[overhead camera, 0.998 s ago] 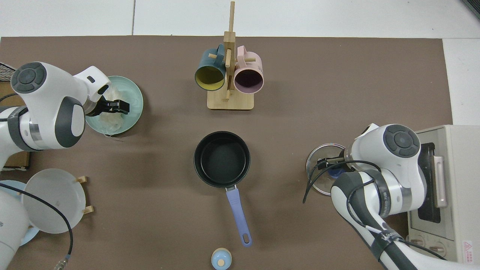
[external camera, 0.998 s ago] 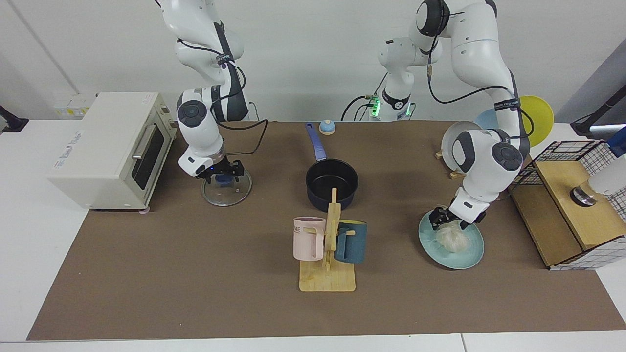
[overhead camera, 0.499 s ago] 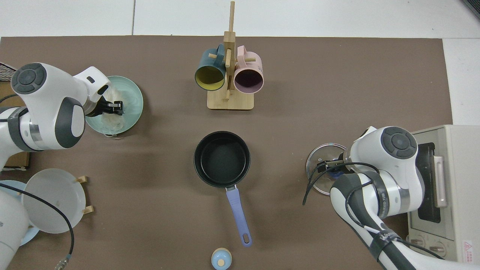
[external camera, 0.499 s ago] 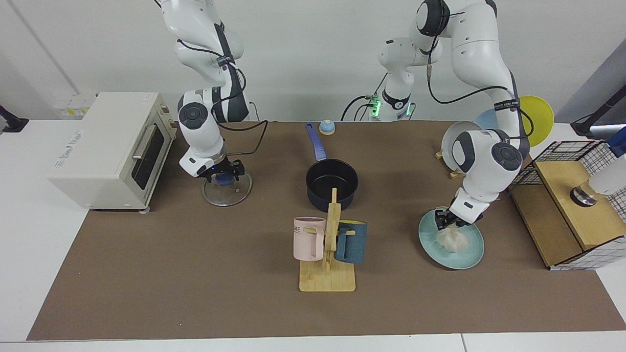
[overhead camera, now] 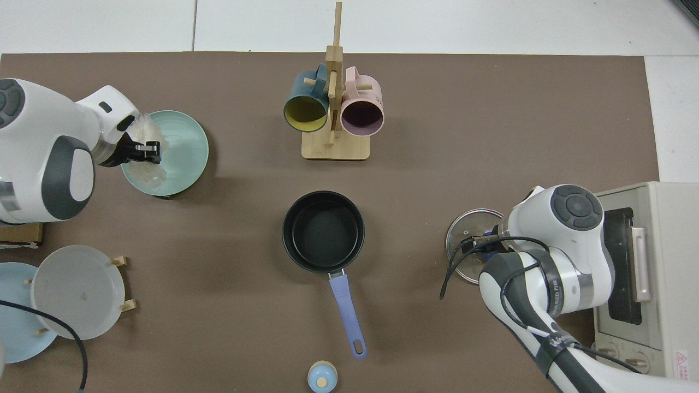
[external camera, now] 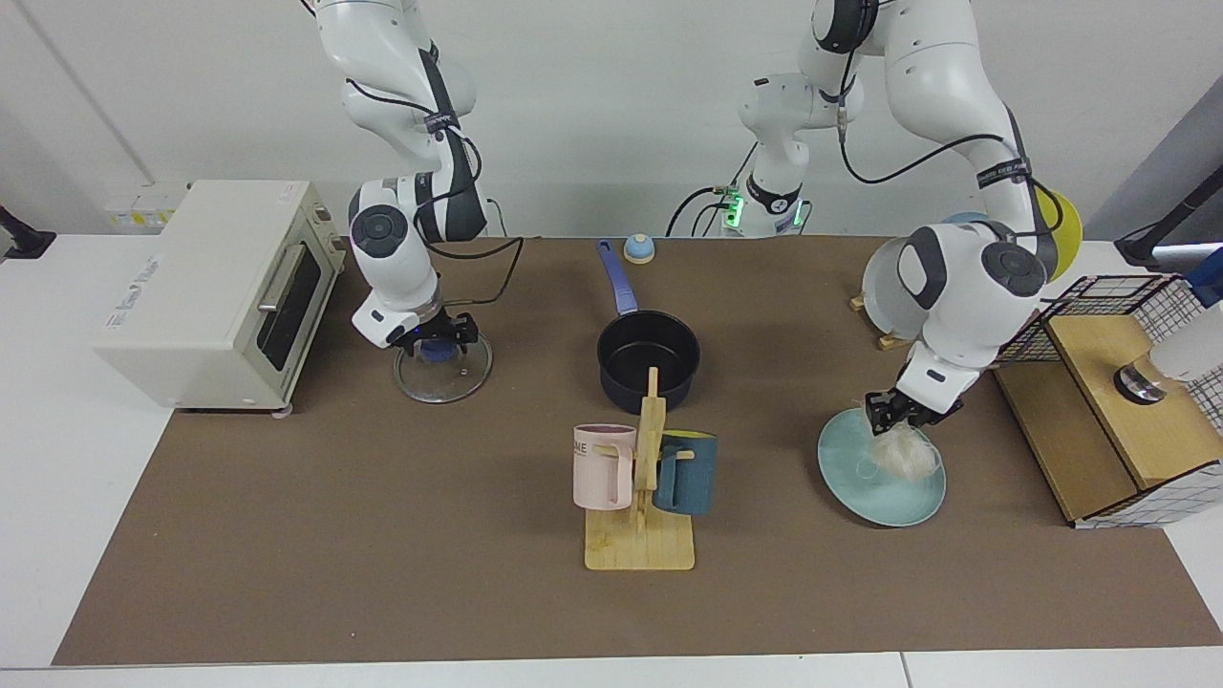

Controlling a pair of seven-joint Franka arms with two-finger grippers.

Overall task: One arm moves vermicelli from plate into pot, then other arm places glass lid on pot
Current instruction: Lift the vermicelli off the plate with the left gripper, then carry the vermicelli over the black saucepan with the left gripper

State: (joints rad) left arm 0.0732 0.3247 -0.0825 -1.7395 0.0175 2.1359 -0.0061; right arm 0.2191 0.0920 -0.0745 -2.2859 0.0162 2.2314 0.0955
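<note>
The glass lid [external camera: 444, 376] will rest flat on the pot's rim when I lower it, because the vermicelli bundle [external camera: 905, 454] is smaller than the pot's opening.
My left gripper [external camera: 898, 409] [overhead camera: 148, 153] is shut on a whitish vermicelli bundle [external camera: 904, 457] [overhead camera: 143, 127]. The bundle hangs just above the pale turquoise plate [external camera: 860, 489] [overhead camera: 185, 144]. The dark pot [external camera: 649, 358] [overhead camera: 323, 231] sits mid-table with nothing in it, its blue handle [external camera: 616, 279] pointing toward the robots. The glass lid [external camera: 444, 380] [overhead camera: 460, 240] lies flat beside the toaster oven. My right gripper [external camera: 438, 340] hovers open, its fingers astride the lid's blue knob [external camera: 439, 353]. In the top view the right arm hides most of the knob.
A wooden mug rack [external camera: 640, 545] [overhead camera: 334, 147] with a pink and a teal mug stands in front of the pot. There is a toaster oven [external camera: 210, 287], a plate rack holding a grey plate [external camera: 884, 277] [overhead camera: 76, 292], a wire-and-wood box [external camera: 1118, 411], and a small blue knobbed object [external camera: 638, 248].
My left gripper closed on the vermicelli and raised it off the plate, the arm drawing up and outward. The right gripper stayed over the lid knob, barely shifting.
</note>
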